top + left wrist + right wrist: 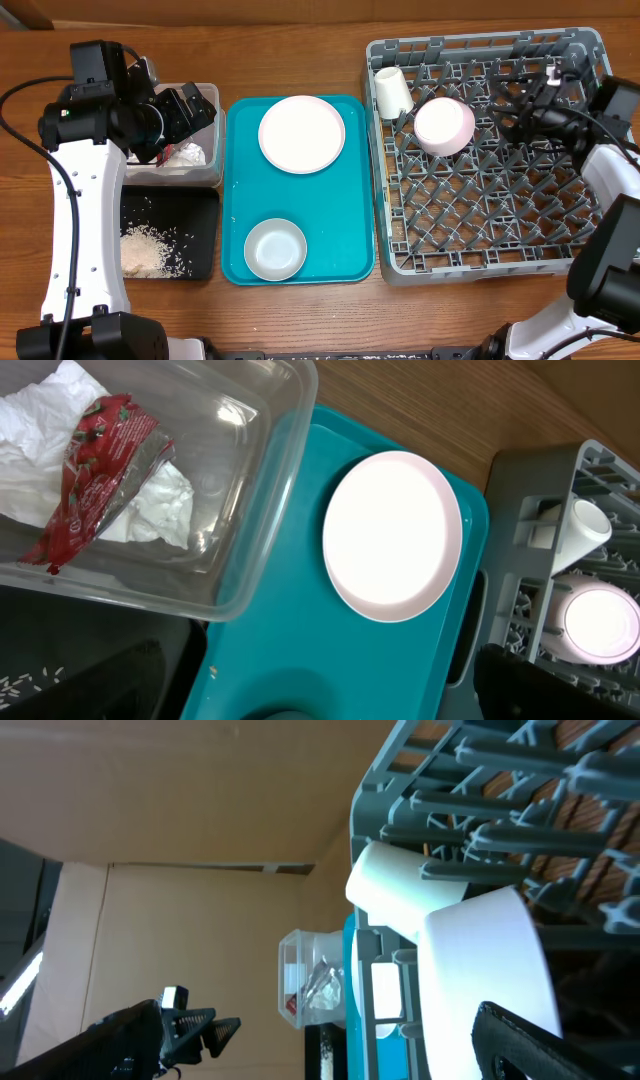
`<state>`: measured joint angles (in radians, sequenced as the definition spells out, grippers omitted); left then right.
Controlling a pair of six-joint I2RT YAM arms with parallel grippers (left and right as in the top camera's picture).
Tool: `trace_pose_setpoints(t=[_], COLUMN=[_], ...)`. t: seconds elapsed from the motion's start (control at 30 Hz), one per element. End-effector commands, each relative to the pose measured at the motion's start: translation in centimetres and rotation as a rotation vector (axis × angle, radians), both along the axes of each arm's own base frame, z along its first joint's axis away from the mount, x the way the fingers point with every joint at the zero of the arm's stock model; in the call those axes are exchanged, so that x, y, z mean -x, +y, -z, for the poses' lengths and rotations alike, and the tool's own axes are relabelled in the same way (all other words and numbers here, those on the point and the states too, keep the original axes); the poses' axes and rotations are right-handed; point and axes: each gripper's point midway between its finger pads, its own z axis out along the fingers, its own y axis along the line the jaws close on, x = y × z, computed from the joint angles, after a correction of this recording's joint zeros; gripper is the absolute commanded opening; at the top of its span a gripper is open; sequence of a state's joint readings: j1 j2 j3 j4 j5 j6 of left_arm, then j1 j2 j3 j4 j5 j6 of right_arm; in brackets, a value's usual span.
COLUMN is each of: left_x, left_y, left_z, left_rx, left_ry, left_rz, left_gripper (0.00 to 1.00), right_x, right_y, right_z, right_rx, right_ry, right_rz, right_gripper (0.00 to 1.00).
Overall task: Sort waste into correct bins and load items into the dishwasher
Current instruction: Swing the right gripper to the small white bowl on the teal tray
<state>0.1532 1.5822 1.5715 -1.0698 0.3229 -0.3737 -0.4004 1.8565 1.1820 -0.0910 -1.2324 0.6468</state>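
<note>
My right gripper keeps going to the bowl's near rim (259, 274) until the fingers are on both sides of it, because the whitish-grey bowl (275, 248) is empty and clear of the round plate.
The clear tub (212, 170) holds the white napkin (160, 510) and the red wrapper (95, 485). The black tray (200, 215) holds rice grains (150, 248). The round plate (302, 133) and the whitish-grey bowl (275, 249) sit on the teal tray. The grey dish rack (480, 260) holds the cream cup (393, 92) on its side and the pink bowl (444, 126). My left gripper (188, 108) is open and empty above the tub. My right gripper (522, 100) is open and empty over the rack, right of the pink bowl.
The teal tray (235, 200) lies between the bins and the rack. The tub's right rim (265, 550) meets the teal tray's edge in the left wrist view. The rack's right half holds only upright pegs. The wooden table runs along the front.
</note>
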Motion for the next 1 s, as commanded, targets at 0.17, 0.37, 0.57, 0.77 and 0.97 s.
trace_pose_setpoints(t=[0.17, 0.37, 0.57, 0.77, 0.97], left_x=[-0.2, -0.2, -0.2, -0.2, -0.2], left_y=[0.0, 0.0, 0.0, 0.0, 0.0], left_z=[-0.4, -0.4, -0.3, -0.4, -0.4], left_rx=[0.002, 0.001, -0.001, -0.001, -0.001], left_ry=[-0.013, -0.014, -0.012, -0.013, -0.013], left_rz=[0.011, 0.011, 0.009, 0.010, 0.009], left_gripper=[1.00, 1.00, 1.00, 1.00, 1.00], right_x=[1.0, 2.7, 6.1, 10.5, 16.0], right_y=[0.5, 3.7, 9.9, 18.5, 27.5], right_z=[-3.7, -7.3, -8.5, -7.8, -4.9], right_rx=[0.022, 0.192, 0.503, 0.839, 1.032], right_ry=[-0.062, -0.117, -0.158, -0.314, -0.480], right_rz=[-0.001, 0.030, 0.017, -0.145, -0.411], right_gripper=[1.00, 1.00, 1.00, 1.00, 1.00])
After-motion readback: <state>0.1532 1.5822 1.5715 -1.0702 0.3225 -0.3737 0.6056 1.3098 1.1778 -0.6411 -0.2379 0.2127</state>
